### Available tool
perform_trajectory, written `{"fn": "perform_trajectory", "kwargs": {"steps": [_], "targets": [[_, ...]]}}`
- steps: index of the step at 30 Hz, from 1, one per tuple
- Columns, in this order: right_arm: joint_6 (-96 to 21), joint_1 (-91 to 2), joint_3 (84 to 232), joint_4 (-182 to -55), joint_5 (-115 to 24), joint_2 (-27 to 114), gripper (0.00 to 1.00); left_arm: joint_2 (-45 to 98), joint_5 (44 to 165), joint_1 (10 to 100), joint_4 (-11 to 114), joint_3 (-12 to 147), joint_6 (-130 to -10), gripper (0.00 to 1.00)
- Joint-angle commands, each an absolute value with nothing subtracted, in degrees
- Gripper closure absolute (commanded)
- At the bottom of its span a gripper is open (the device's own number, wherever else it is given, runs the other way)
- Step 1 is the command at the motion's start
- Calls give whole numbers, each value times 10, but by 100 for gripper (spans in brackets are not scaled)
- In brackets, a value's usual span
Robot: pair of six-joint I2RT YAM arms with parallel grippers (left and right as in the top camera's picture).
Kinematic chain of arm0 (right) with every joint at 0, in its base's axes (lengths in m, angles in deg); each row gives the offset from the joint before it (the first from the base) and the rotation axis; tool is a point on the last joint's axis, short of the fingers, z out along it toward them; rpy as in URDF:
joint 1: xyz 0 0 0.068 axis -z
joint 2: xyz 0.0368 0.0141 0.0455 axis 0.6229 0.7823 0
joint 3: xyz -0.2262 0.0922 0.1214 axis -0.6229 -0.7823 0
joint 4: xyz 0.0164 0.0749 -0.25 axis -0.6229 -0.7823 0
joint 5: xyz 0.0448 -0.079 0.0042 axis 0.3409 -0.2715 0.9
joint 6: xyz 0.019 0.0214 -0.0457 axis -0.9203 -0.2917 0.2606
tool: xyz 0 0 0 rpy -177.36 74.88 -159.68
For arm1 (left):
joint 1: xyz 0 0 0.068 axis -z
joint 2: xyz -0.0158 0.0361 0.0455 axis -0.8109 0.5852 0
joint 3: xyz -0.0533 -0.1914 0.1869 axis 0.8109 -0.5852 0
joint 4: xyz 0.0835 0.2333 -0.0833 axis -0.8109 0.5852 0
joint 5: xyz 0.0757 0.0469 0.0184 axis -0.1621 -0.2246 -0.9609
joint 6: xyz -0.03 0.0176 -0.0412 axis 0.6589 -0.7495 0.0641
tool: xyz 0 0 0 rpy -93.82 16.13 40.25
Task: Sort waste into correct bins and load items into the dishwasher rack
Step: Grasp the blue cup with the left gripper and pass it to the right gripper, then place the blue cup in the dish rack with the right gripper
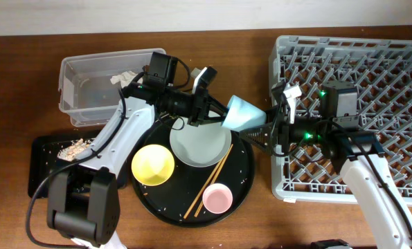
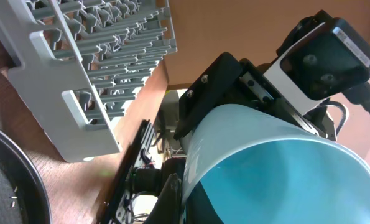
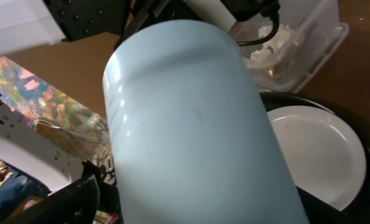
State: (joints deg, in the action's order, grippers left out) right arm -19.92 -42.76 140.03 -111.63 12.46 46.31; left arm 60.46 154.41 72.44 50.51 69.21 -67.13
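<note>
I should take the cup's base point(image 1: 261, 118) with my right gripper and load the cup, because my left gripper is holding the light blue cup's rim point(image 1: 232, 113) short of the rack.
The light blue cup point(image 1: 244, 113) hangs on its side in the air between the round black tray and the dishwasher rack point(image 1: 358, 104). My left gripper point(image 1: 218, 114) is shut on the cup's rim, one finger inside and one outside, as the left wrist view shows point(image 2: 185, 199). My right gripper point(image 1: 266, 128) is open around the cup's base end. In the right wrist view the cup point(image 3: 191, 124) fills the space between the fingers, with a gap at the left finger. The rack point(image 2: 79, 74) stands to the right.
The round black tray point(image 1: 244, 187) holds the plate point(image 1: 200, 142), yellow bowl point(image 1: 152, 164), pink cup point(image 1: 217, 198) and chopsticks point(image 1: 209, 181). The clear tub point(image 1: 88, 90) holds white tissue point(image 1: 122, 77). The shallow black tray point(image 1: 43, 162) holds food scraps point(image 1: 74, 147).
</note>
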Motion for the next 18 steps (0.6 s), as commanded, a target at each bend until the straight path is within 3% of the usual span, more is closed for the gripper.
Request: {"fn": "perform_trajectory", "kwargs": {"steps": [1,8,12,14,17,18], "targets": [[-194,-434,1410,-1095,103,464,13,589,1546,726,504,703,-666,100],[-194,-434,1410,-1066,103,464,34,589,1546,726,504,703,-666,100],[-194,-434,1410,-1068,103,464,34,589,1532,726,504,703,-666,98],[-194,-434,1410,-1068,103,464,35,589,1480,726,504,703,-680,75],[-194,-434,1410,-1076,74,464,37,589,1392,725,514,703,-686,54],[-194,-434,1410,-1090,42,464,38,589,1327,724,529,703,-687,53]]}}
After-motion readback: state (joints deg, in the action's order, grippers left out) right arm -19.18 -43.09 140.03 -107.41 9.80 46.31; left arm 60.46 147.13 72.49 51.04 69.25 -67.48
